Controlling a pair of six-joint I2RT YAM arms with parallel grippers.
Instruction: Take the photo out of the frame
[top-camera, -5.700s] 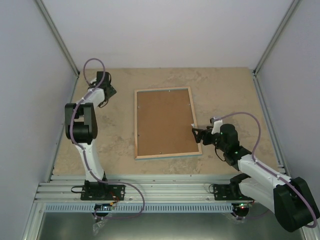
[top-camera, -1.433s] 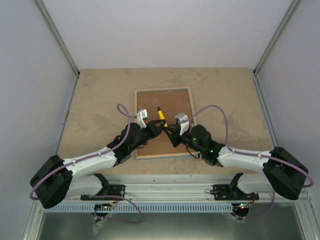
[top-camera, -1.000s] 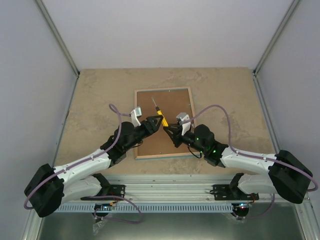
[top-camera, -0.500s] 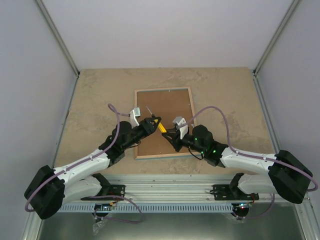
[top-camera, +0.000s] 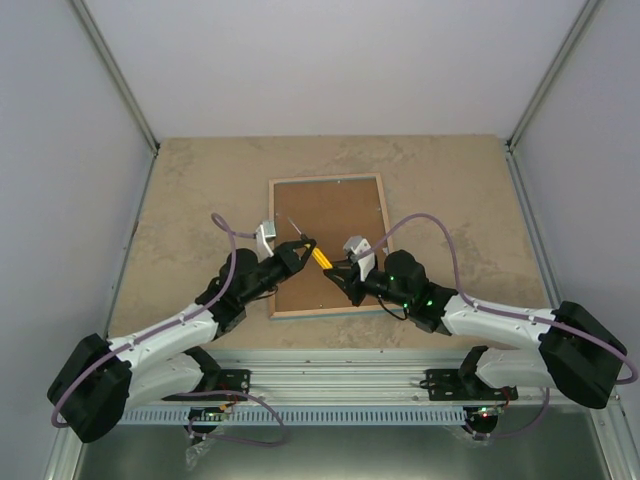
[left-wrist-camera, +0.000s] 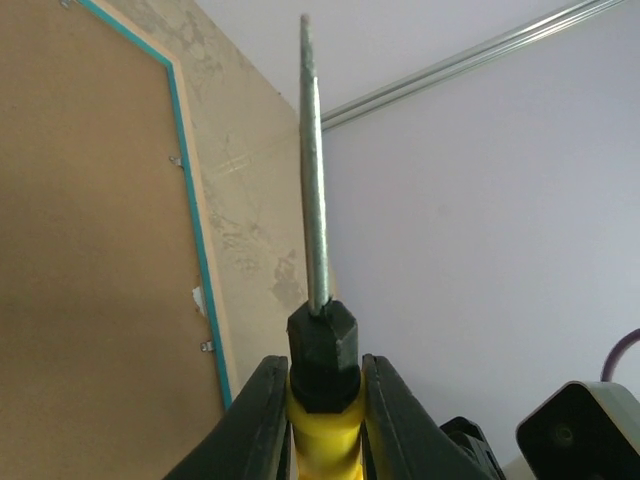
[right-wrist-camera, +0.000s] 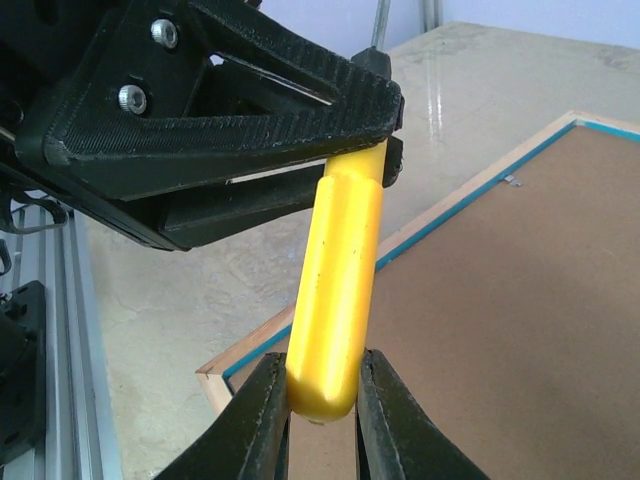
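Next, my right gripper opens and closes farther up the yellow handle (right-wrist-camera: 347, 235) before my left gripper opens, because my right gripper holds only the screwdriver's rounded butt end (right-wrist-camera: 324, 388).
The frame (top-camera: 383, 215) lies face down mid-table, its brown fibreboard backing (top-camera: 335, 205) up; the photo is hidden beneath. Above its near left part a yellow-handled screwdriver (top-camera: 321, 259) is gripped from both ends. My left gripper (top-camera: 305, 245) is shut on the handle's top by the black collar (left-wrist-camera: 322, 345), with the steel shaft (left-wrist-camera: 314, 180) pointing away from it. My right gripper (right-wrist-camera: 322, 365) is shut on the handle's (right-wrist-camera: 340, 280) rounded butt end. In the right wrist view the left gripper's fingers (right-wrist-camera: 250, 100) lie just beyond.
Small metal clips (left-wrist-camera: 205, 347) sit along the frame's turquoise edge (left-wrist-camera: 190, 240). The frame's near left corner (right-wrist-camera: 215, 375) lies below the screwdriver. Bare stone-patterned tabletop (top-camera: 190, 200) surrounds the frame, with white walls and aluminium rails (top-camera: 120, 90) at the sides.
My left gripper's fingers have closed onto the screwdriver's handle. Both grippers have moved toward each other over the frame.
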